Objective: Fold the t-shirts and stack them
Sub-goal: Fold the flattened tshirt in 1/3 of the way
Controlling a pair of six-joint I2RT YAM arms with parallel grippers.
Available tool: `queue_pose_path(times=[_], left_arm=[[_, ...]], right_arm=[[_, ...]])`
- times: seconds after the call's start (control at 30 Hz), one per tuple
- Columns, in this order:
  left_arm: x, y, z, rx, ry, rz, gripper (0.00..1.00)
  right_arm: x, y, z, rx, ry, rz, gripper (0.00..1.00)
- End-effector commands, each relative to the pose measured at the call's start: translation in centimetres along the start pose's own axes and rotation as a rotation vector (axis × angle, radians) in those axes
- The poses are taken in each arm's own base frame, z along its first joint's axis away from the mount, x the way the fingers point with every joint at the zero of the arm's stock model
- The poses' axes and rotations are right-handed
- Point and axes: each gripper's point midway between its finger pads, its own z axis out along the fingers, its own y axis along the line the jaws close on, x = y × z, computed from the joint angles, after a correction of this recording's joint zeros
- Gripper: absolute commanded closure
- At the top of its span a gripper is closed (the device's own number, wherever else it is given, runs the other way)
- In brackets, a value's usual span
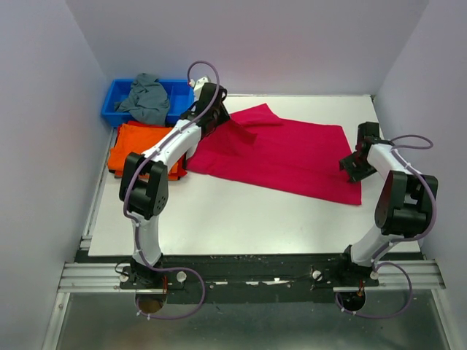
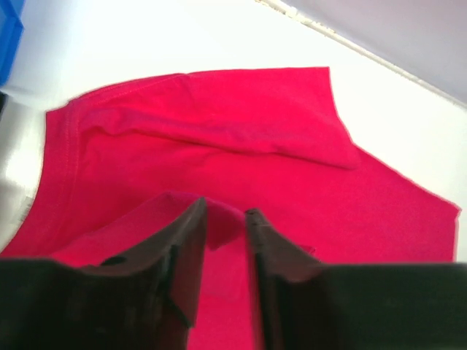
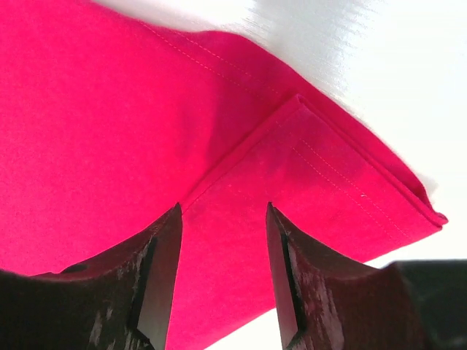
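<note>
The red t-shirt bunches in a fold (image 1: 241, 135) beside my left gripper, so my right gripper should take the t-shirt's front hem corner (image 1: 357, 202) and pull the t-shirt straight before folding.
A red t-shirt (image 1: 292, 153) lies spread across the white table (image 1: 241, 219). My left gripper (image 1: 219, 120) is at its back left part, opening around a pinch of the red cloth, which is raised in a ridge. In the left wrist view the gripper (image 2: 226, 215) has a fold of the red shirt (image 2: 219, 117) between its partly open jaws. My right gripper (image 1: 352, 166) is over the shirt's right edge. In the right wrist view the gripper (image 3: 222, 208) is open above a folded hem corner of the shirt (image 3: 109, 109), holding nothing.
A blue bin (image 1: 109, 109) at the back left holds a crumpled grey shirt (image 1: 146, 98). An orange folded shirt stack (image 1: 135, 146) lies in front of the bin, beside my left arm. White walls close in the table on the left, back and right.
</note>
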Motion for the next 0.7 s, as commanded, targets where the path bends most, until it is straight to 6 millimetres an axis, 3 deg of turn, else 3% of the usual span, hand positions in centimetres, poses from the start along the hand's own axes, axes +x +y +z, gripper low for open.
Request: queue_pose_path(times=[0.0, 0.07, 0.17, 0.3, 0.5, 0.67], left_arm=[[-0.4, -0.6, 1.2, 0.028, 0.008, -0.023, 0.44], [-0.9, -0.5, 1.4, 0.032, 0.007, -0.025, 0.36], [-2.0, -0.4, 1.1, 0.055, 0.003, -0.030, 0.36], [-3.0, -0.2, -1.2, 0.060, -0.012, -0.023, 0.36], [-0.5, 3.2, -5.0, -0.017, 0.035, -0.067, 0.36], [1.9, 6.4, -7.1, -0.062, 0.034, -0.081, 0.37]], right_arm=[[-2.0, 0.3, -1.7, -0.050, -0.091, 0.024, 0.42], [-2.2, 0.3, -2.8, -0.080, -0.108, 0.027, 0.42], [-1.7, -0.3, -4.0, -0.107, -0.114, 0.030, 0.43], [-0.1, -2.8, -4.7, -0.099, -0.108, 0.051, 0.44], [3.4, -7.5, -4.2, -0.054, -0.074, 0.105, 0.49], [4.8, -9.6, -3.1, -0.054, -0.069, 0.151, 0.55]])
